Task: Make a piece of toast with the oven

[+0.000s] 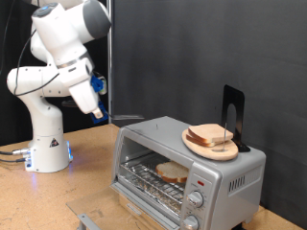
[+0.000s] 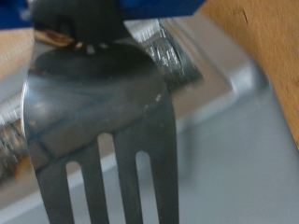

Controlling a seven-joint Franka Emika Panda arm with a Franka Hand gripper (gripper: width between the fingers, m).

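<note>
My gripper should keep carrying the metal spatula (image 1: 126,117) to the clear oven top (image 1: 164,126) beside the wooden plate until the spatula rests there, and then let go, because the spatula hangs flat and faces the oven top.
The silver toaster oven (image 1: 247,172) stands at the exterior view's lower right with its glass door (image 1: 110,209) folded down open. The piece of toast (image 1: 173,173) lies on the wire rack inside. My gripper (image 1: 99,111) hangs above and to the left of the oven, shut on a metal spatula (image 1: 130,118) that points towards the oven's top. In the wrist view the spatula (image 2: 103,121) fills the picture, slots away from the hand, over the oven's silver top (image 2: 229,149).
A round wooden plate (image 1: 219,152) with a few bread slices (image 1: 208,135) sits on the oven's top, with a black stand (image 1: 233,107) behind it. Knobs (image 1: 196,199) and a red light (image 1: 200,180) are on the oven's front right. The robot base (image 1: 46,144) is at the left.
</note>
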